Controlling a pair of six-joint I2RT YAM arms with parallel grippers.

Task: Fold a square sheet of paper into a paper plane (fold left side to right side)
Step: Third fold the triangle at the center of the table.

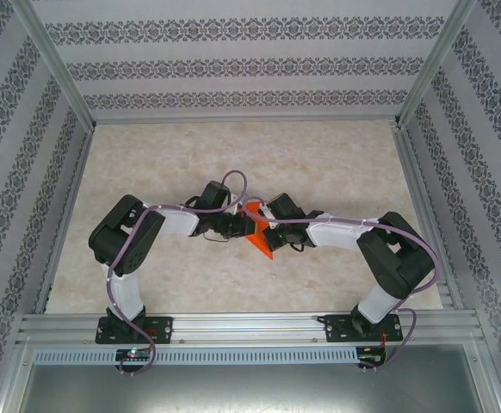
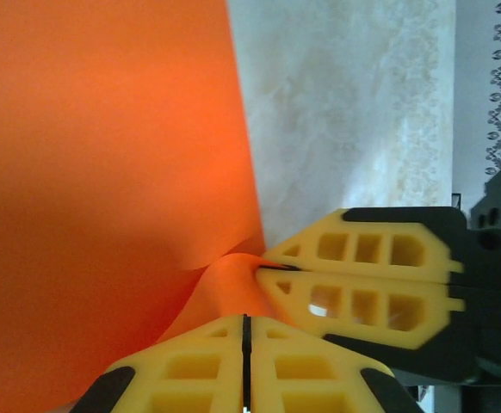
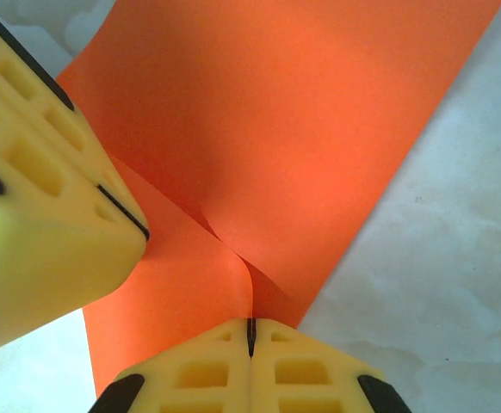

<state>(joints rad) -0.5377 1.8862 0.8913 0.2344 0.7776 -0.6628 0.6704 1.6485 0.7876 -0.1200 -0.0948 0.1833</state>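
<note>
The robot's two grippers are crowding the sheet's curled flap while the sheet's near tip is free, so the left gripper should stay put and the right gripper should pinch that tip of the sheet.
The square sheet of paper is bright orange and lies on the table between my two arms, with part of it bent up into a curved fold. My left gripper is slightly open, and a raised ridge of the sheet runs into its fingertips. My right gripper is shut on a standing edge of the sheet, pinched at its tip. The two grippers sit tip to tip: the right fingers reach in from the right in the left wrist view, and the left fingers show at upper left in the right wrist view.
The marbled beige table top lies under the paper, bounded by aluminium rails at the near edge and patterned walls around. Both arms bend inward to the table's middle.
</note>
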